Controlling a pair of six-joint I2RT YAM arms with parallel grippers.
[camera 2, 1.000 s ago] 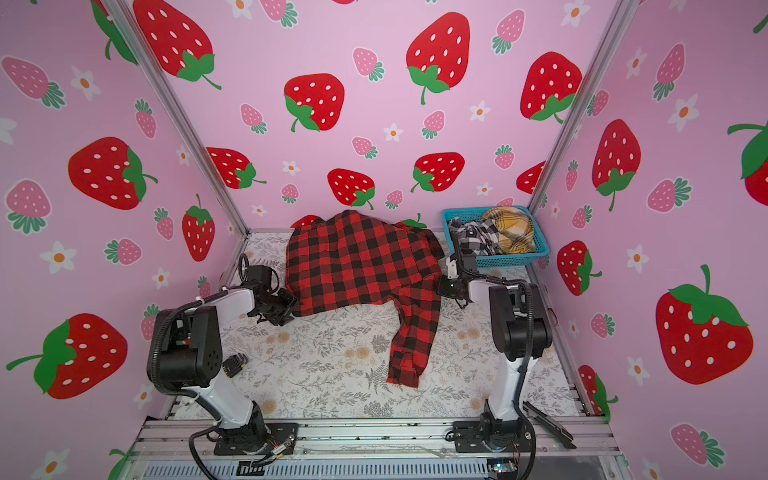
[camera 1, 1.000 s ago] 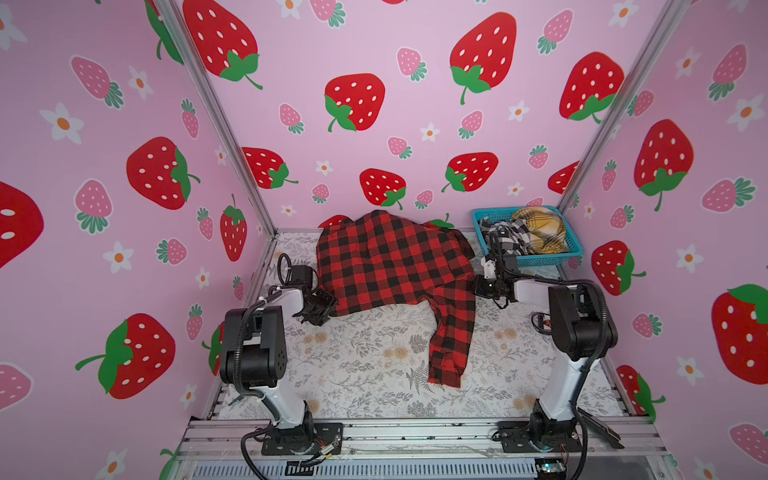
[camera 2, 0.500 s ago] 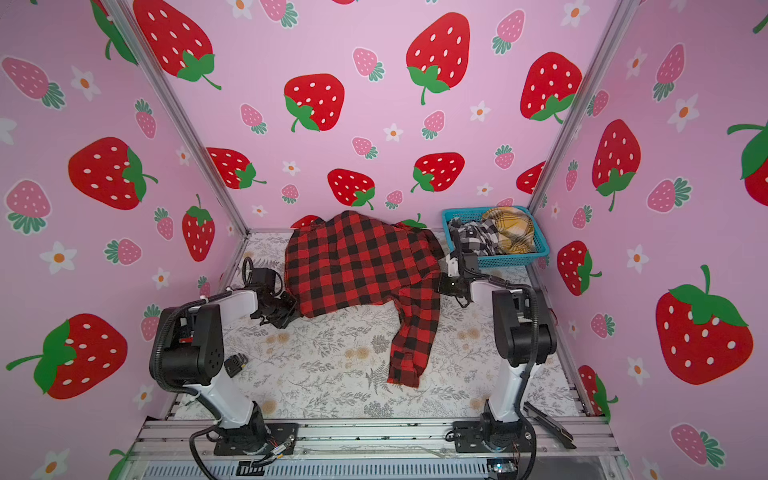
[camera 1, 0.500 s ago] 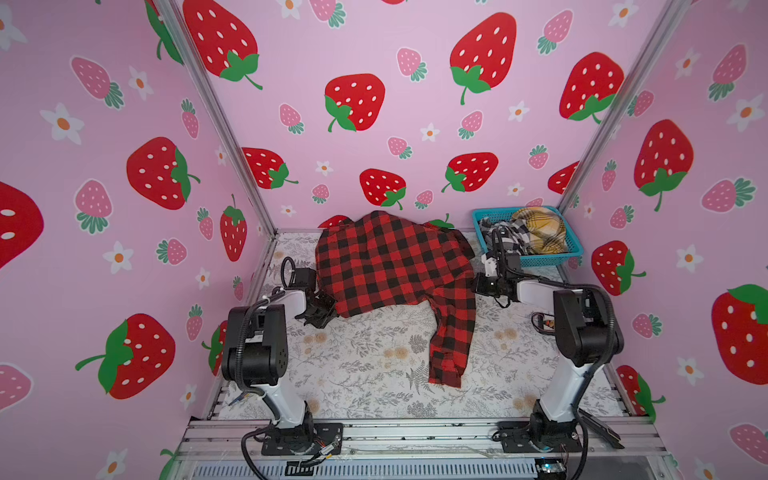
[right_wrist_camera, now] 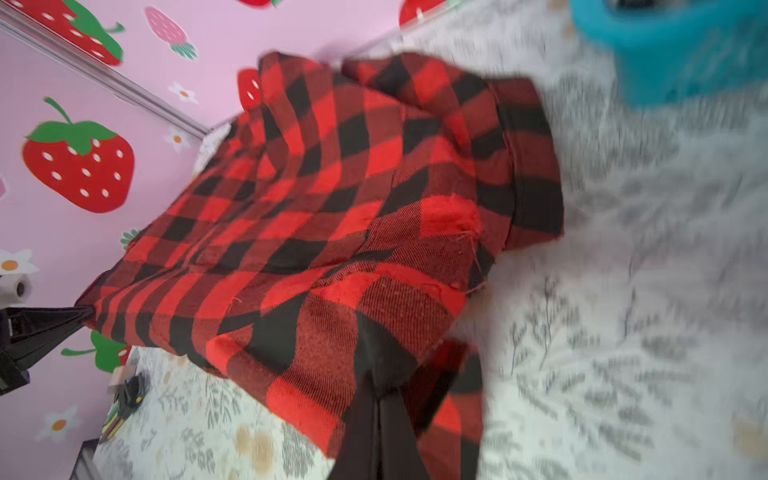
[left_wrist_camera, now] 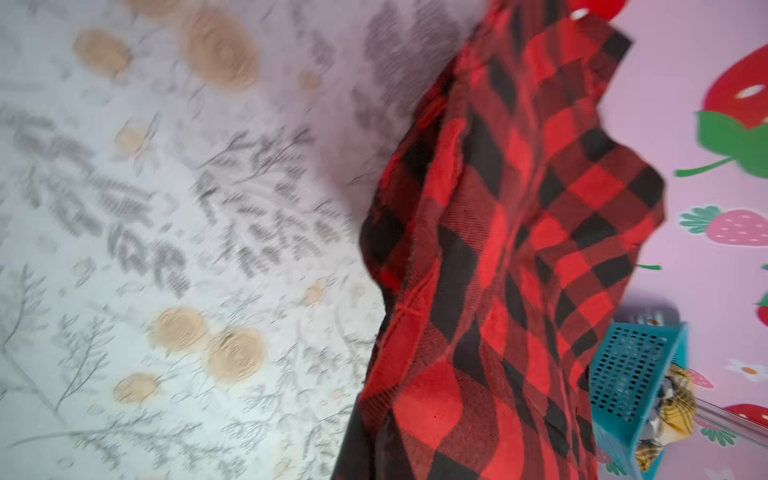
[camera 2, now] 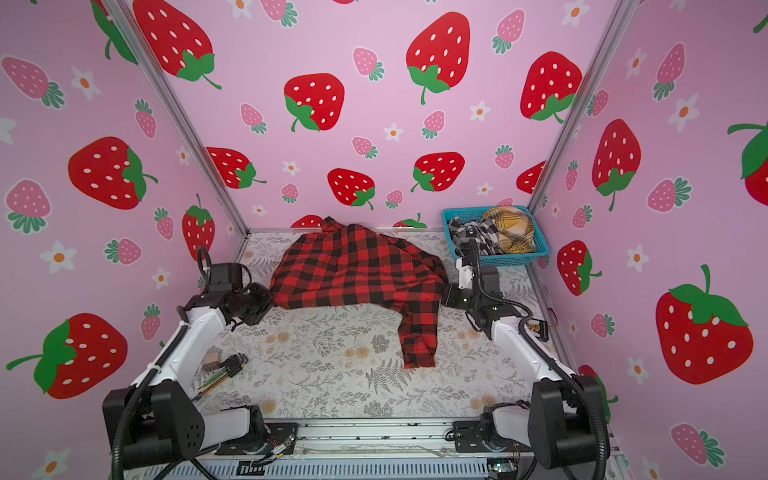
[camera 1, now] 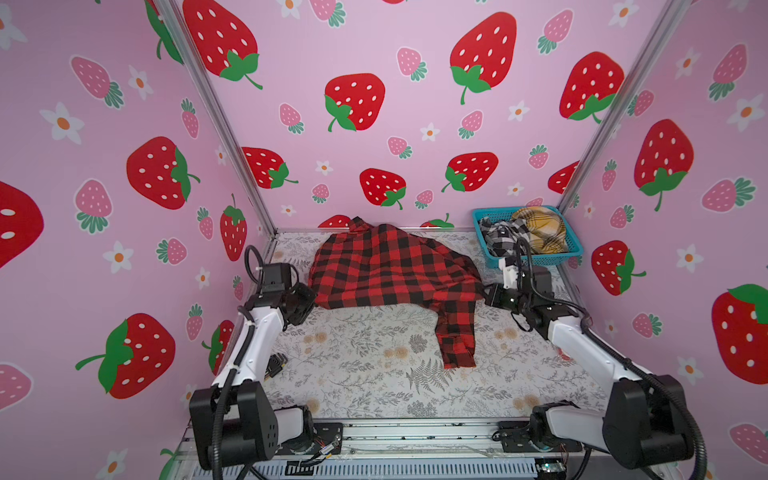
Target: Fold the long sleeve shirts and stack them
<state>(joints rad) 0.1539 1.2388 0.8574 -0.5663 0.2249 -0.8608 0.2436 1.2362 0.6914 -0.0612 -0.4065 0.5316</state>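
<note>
Next, my right gripper pulls the shirt toward the front (camera 1: 396,356) together with my left gripper to flatten it, because the shirt's far edge (camera 1: 365,227) is bunched up at the back wall.
The red-and-black long sleeve shirt (camera 1: 386,270) (camera 2: 353,270) is held up off the table between my two grippers, one sleeve (camera 1: 457,332) trailing toward the front. My left gripper (camera 1: 313,297) (camera 2: 270,301) is shut on its near left hem corner. My right gripper (camera 1: 484,293) (camera 2: 444,297) is shut on the near right corner. In the right wrist view the black fingers (right_wrist_camera: 376,390) pinch the cloth (right_wrist_camera: 332,199). In the left wrist view the shirt (left_wrist_camera: 519,249) covers my fingers. A black-and-white shirt (camera 1: 500,239) and a yellow shirt (camera 1: 540,230) sit bundled in the basket.
The teal mesh basket (camera 1: 536,259) (camera 2: 498,262) stands at the back right corner, just behind my right arm. A set of hex keys and a small block (camera 2: 220,365) lie at the left edge beside my left arm. Pink walls close in three sides.
Both grippers have moved in against the shirt's near hem corners and shut on them. The shirt itself has been lifted by its near edge.
</note>
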